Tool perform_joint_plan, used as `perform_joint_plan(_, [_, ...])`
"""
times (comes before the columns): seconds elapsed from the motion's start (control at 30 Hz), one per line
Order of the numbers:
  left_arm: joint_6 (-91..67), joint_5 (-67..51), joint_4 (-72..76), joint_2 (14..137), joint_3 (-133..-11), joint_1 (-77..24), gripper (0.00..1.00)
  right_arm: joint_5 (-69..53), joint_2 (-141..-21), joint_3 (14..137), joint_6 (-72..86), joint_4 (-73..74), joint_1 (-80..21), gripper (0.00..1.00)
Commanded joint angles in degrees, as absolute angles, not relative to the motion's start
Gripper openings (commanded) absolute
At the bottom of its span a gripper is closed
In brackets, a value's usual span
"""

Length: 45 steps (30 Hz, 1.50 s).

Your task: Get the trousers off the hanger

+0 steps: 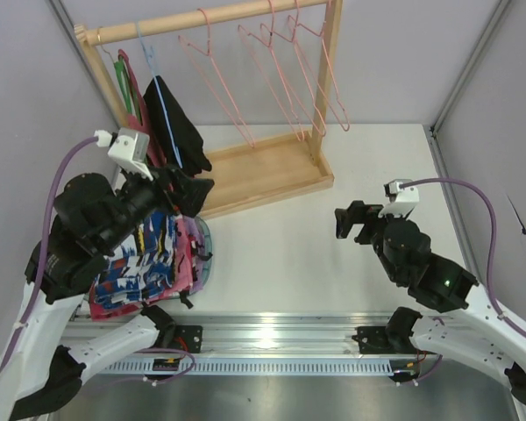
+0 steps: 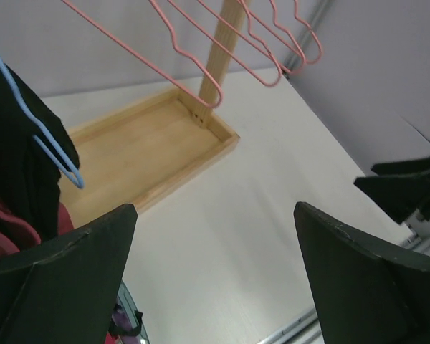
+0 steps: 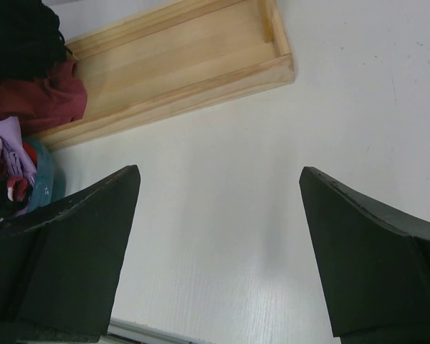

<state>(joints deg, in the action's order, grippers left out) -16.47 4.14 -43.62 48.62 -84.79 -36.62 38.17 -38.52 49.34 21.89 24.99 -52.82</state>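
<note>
My left gripper is moving toward the light-blue hanger's near corner [image 1: 178, 164], which pokes out past the black trousers. It should keep going until the open fingers are on both sides of the wire [image 1: 169, 128].
The black trousers [image 1: 182, 127] hang on the light-blue wire hanger [image 1: 165, 110] at the left end of the wooden rail. In the left wrist view the black cloth [image 2: 14, 158] and the hanger's blue corner [image 2: 57, 154] show at the left edge. The right wrist view shows the black cloth [image 3: 21, 32] at top left. My left gripper [image 1: 191, 189] is open and empty, just below and in front of the trousers; its jaws [image 2: 215, 208] stand wide apart. My right gripper [image 1: 355, 221] is open and empty over the table at the right; its jaws [image 3: 220, 170] stand wide apart.
Several pink wire hangers [image 1: 272, 70] hang on the rail [image 1: 210, 16]. A green hanger [image 1: 127, 83] hangs at the far left. The rack's wooden base tray [image 1: 272, 171] lies behind. A teal basket [image 1: 205, 254] holds blue patterned cloth [image 1: 140, 263] and a dark red garment [image 3: 43, 100].
</note>
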Motion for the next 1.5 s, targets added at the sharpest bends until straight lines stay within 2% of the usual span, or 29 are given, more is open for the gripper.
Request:
perform_joint_plan(0.0, [-14.32,14.19,-41.84,52.2,-90.87,-37.09,0.98,43.85,-37.88,49.66,26.63,26.19,-52.3,0.99])
perform_joint_plan(0.1, [-14.59,24.47,-40.52,55.89,-94.47,-37.09,0.99,42.72,-38.41,49.75,27.33,25.58,-52.03,0.99])
perform_joint_plan(0.33, [-13.62,39.51,-41.39,67.57,-104.39,-37.09,0.98,41.92,-40.86,50.62,29.35,26.89,-51.24,1.0])
perform_joint_plan(0.67, [-6.33,53.77,-33.22,78.74,-110.82,-37.09,0.95,38.32,-43.59,50.8,30.85,26.89,-48.87,1.0])
perform_joint_plan(0.97, [-8.76,56.87,-32.6,82.1,-108.37,-35.61,0.89,34.1,-42.89,49.04,31.38,26.28,-45.97,0.99])
perform_joint_plan(1.23, [-9.24,50.88,-22.95,77.34,-95.02,-31.38,0.78,31.73,-40.52,47.55,30.68,25.93,-43.77,1.0])
perform_joint_plan(1.47, [-9.05,51.77,-20.48,77.35,-92.82,-30.32,0.65,29.53,-40.96,47.29,31.2,26.72,-42.36,0.99])
